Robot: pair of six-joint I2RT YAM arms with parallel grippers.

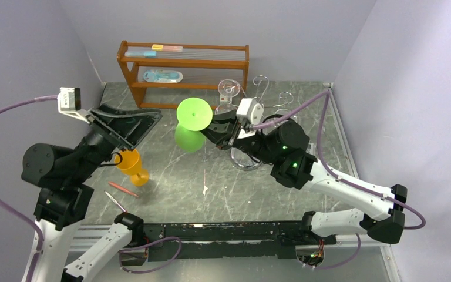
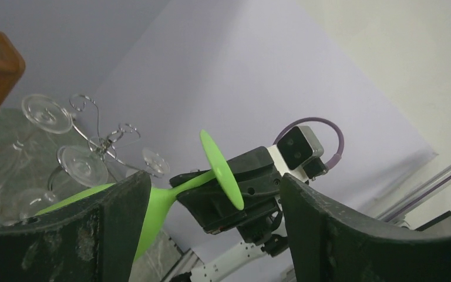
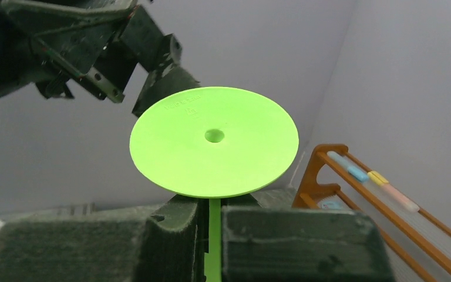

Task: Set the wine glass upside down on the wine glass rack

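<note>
The robot's right gripper is covering the stem [image 2: 192, 184] that has to slide into the rack's hook, so the left gripper should grab the green wine glass by its foot's rim [image 1: 180, 114].
My right gripper [image 1: 216, 130] is shut on the stem of a bright green wine glass [image 1: 192, 114], held above the table with its round foot up and its bowl pointing down-left. In the right wrist view the foot [image 3: 214, 141] sits just beyond my closed fingers [image 3: 152, 241]. The chrome wine glass rack [image 1: 257, 100] stands behind my right arm, with clear glasses [image 1: 229, 89] hanging on it. My left gripper [image 1: 130, 123] is open and empty, left of the green glass. The left wrist view shows the green glass [image 2: 211, 173] and the rack [image 2: 100, 141].
An orange plastic wine glass [image 1: 133, 165] stands on the table under my left arm. Two thin sticks [image 1: 121, 189] lie near the front left. A brown wooden shelf unit [image 1: 183, 70] stands at the back wall.
</note>
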